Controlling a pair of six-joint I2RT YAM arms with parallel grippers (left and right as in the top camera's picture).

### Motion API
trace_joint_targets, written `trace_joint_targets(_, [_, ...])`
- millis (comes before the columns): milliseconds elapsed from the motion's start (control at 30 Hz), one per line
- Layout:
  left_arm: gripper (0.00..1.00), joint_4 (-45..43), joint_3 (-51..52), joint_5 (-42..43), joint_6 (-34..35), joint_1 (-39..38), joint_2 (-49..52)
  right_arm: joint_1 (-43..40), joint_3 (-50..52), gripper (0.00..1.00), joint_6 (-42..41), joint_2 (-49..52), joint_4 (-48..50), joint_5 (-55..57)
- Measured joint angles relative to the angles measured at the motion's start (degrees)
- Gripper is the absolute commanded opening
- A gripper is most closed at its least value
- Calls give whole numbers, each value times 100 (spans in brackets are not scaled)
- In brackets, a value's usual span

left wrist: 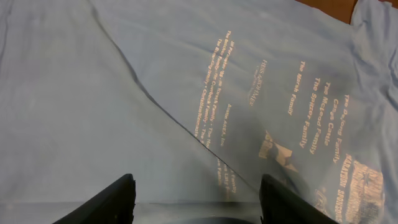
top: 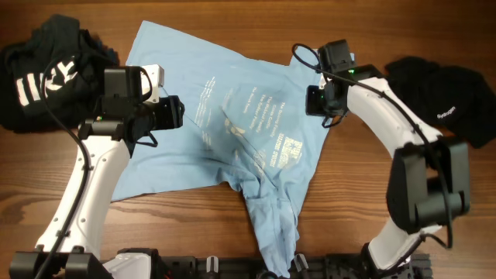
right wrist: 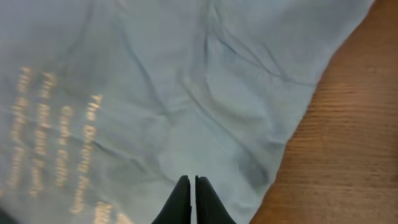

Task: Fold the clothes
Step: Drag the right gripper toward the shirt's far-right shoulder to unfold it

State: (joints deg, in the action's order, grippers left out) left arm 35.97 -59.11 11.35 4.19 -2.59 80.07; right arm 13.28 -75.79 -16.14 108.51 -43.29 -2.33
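Observation:
The T-shirt's far sleeve end [top: 301, 71] lies bunched and creased under my right gripper, so my right gripper should draw it toward the nearby black garment [top: 443, 94] and flatten it before folding.
A light sky-blue T-shirt [top: 232, 116] lies spread and creased across the middle of the table, with pale printed text lines [left wrist: 214, 99] facing up and one part trailing toward the front edge [top: 275, 232]. My left gripper [top: 174, 112] hovers over the shirt's left half. It stands open, its fingers [left wrist: 118, 196] wide apart above flat cloth with nothing between them. My right gripper [top: 314, 99] is at the shirt's right edge. Its jaws are shut tip to tip [right wrist: 192, 180] just over the cloth near the hem [right wrist: 298, 118], and I see no fold pinched between them.
A crumpled black garment with white lettering [top: 46, 74] lies at the back left. Another black garment [top: 442, 85] lies at the back right. Bare wooden tabletop [right wrist: 348, 143] shows right of the shirt's edge.

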Motion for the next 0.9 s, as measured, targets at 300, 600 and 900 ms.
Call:
trace_joint_targets(300, [65, -2, 0, 2, 17, 0, 2, -4, 13, 4, 256, 645, -365, -546])
trace_joint_targets(600, [66, -2, 0, 0, 20, 0, 17, -11, 0, 4, 433, 772, 118, -573])
trace_joint_targets(900, [66, -2, 0, 0, 20, 0, 17, -227, -243, 4, 450, 1097, 1211, -610])
